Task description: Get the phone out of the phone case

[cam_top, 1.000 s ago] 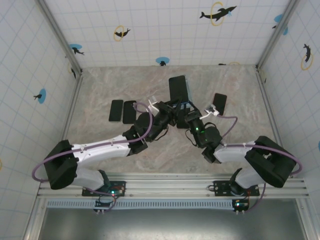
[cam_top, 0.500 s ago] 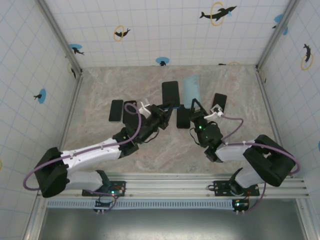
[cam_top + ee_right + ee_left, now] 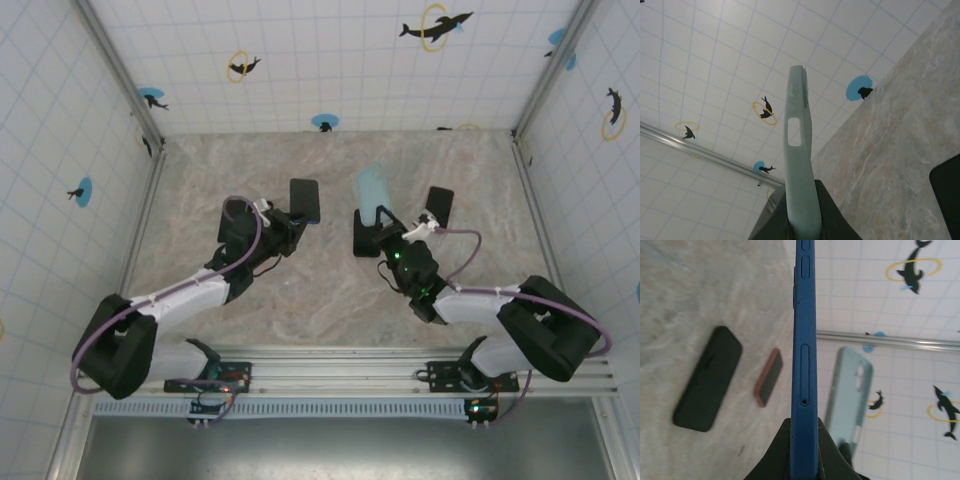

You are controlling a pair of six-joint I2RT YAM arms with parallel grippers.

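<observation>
The blue phone hangs clear of the phone case above open marble (image 3: pixel 315 238), so I should keep lowering it with my left gripper until it lies flat there to be released.
The phone (image 3: pixel 304 200) is out of the phone case (image 3: pixel 375 185), and the two are held apart above the table. My left gripper (image 3: pixel 287 220) is shut on the phone's lower end. In the left wrist view the phone is a blue slab seen edge-on (image 3: pixel 804 365), clamped between the fingers of the left gripper (image 3: pixel 804 427). My right gripper (image 3: pixel 386 226) is shut on the pale blue-green case. In the right wrist view the case stands upright and edge-on (image 3: pixel 797 150), empty, its base pinched in the right gripper (image 3: pixel 801 192).
A black phone (image 3: pixel 366 232) lies flat on the marble table (image 3: pixel 470 170) beside the right gripper, and another dark one (image 3: pixel 438 207) lies further right. The left wrist view shows a black device (image 3: pixel 707 380) and an orange-edged one (image 3: pixel 769 377) on the table. Tiled walls enclose three sides.
A second ago the left gripper held the bare phone above the case at centre. The left gripper has since moved left with the phone, while the case stayed in the right gripper.
</observation>
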